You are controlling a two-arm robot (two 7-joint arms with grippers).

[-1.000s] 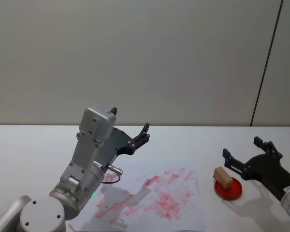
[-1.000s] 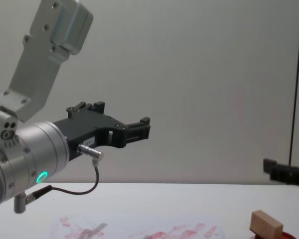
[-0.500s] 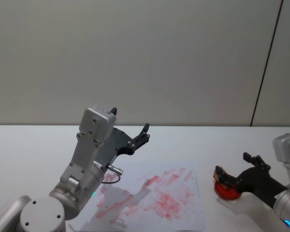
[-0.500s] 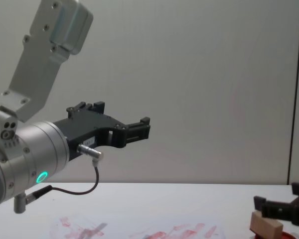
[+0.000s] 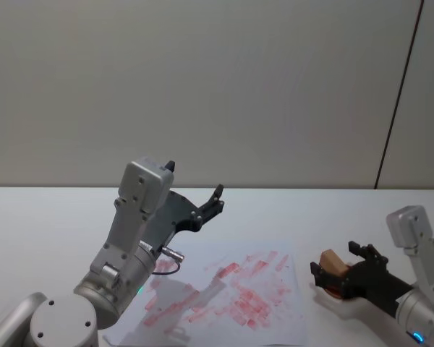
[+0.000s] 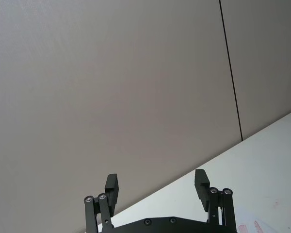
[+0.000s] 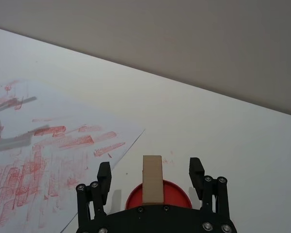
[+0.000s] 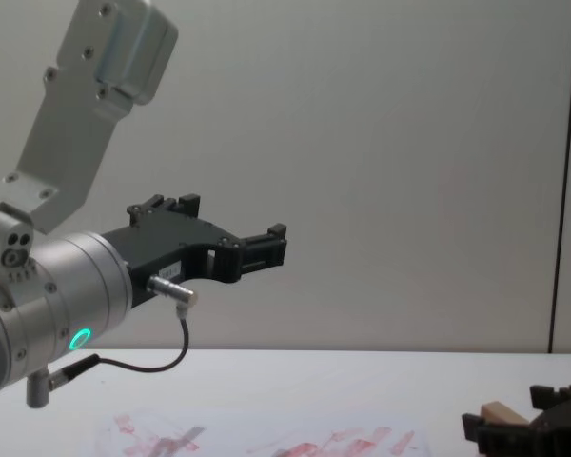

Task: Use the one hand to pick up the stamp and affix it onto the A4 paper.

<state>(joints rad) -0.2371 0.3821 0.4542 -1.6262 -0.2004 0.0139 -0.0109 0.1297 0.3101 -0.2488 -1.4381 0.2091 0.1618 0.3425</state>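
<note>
The red ink pad (image 7: 176,195) has open space on both sides of the stamp (image 7: 153,180), so the stamp will come off and the red ink pad will stay behind when I lift.
The stamp (image 7: 153,184), a light tan wooden block, stands on the red ink pad (image 7: 177,192) at the table's right. My right gripper (image 7: 150,174) is open, one finger on each side of the stamp with gaps between. In the head view the right gripper (image 5: 336,260) sits low around the stamp (image 5: 330,259). The A4 paper (image 5: 231,296), smeared with red marks, lies left of the pad. My left gripper (image 5: 215,199) hangs open and empty, raised above the paper's far left corner. In the chest view the stamp (image 8: 500,410) peeks up behind the right gripper's black fingers (image 8: 478,425).
White tabletop (image 5: 50,224) spreads around the sheet, with a plain grey wall behind. The silver left arm (image 5: 134,238) rises over the paper's left side and casts a shadow on it.
My right gripper has moved left and down from above the ink pad until its open fingers straddle the stamp. The left arm has stayed still.
</note>
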